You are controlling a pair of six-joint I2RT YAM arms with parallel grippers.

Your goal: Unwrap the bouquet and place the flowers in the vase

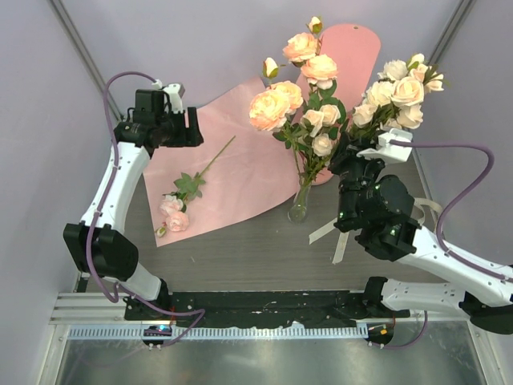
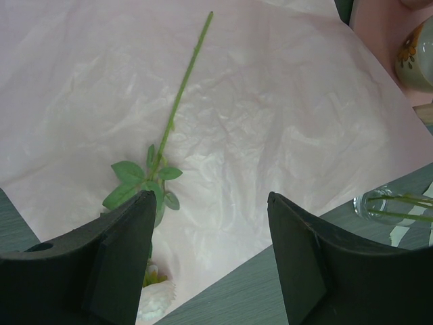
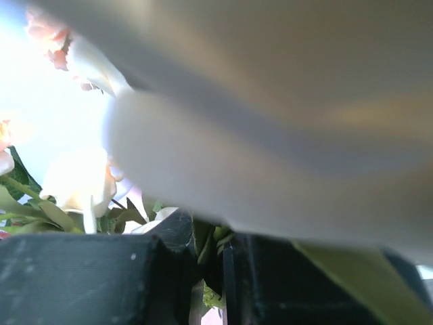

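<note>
My right gripper should keep bringing the cream roses [image 1: 401, 92], blooms up next to the upright vase, toward the vase's opening [image 1: 304, 186] until their stems are inside, and then let go.
The bouquet is unwrapped, and its pink paper [image 1: 240, 176] lies flat on the table. The clear glass vase [image 1: 299, 210] stands at the paper's right edge with several peach and cream flowers [image 1: 276, 106] in it. My right gripper [image 1: 353, 156] is just right of the vase. It is shut on the stems [image 3: 206, 233] of a bunch of cream roses [image 1: 397, 92] held upright. One loose pink flower [image 1: 188, 186] lies on the paper. My left gripper [image 1: 191, 128] hovers open over the paper [image 2: 270, 122], above the stem [image 2: 179, 101], with nothing between its fingers.
A cream ribbon [image 1: 329, 233] lies on the grey table in front of the vase, under my right arm. A pink board [image 1: 353, 48] stands at the back behind the flowers. The vase's base [image 2: 379, 203] shows at the right edge of the left wrist view.
</note>
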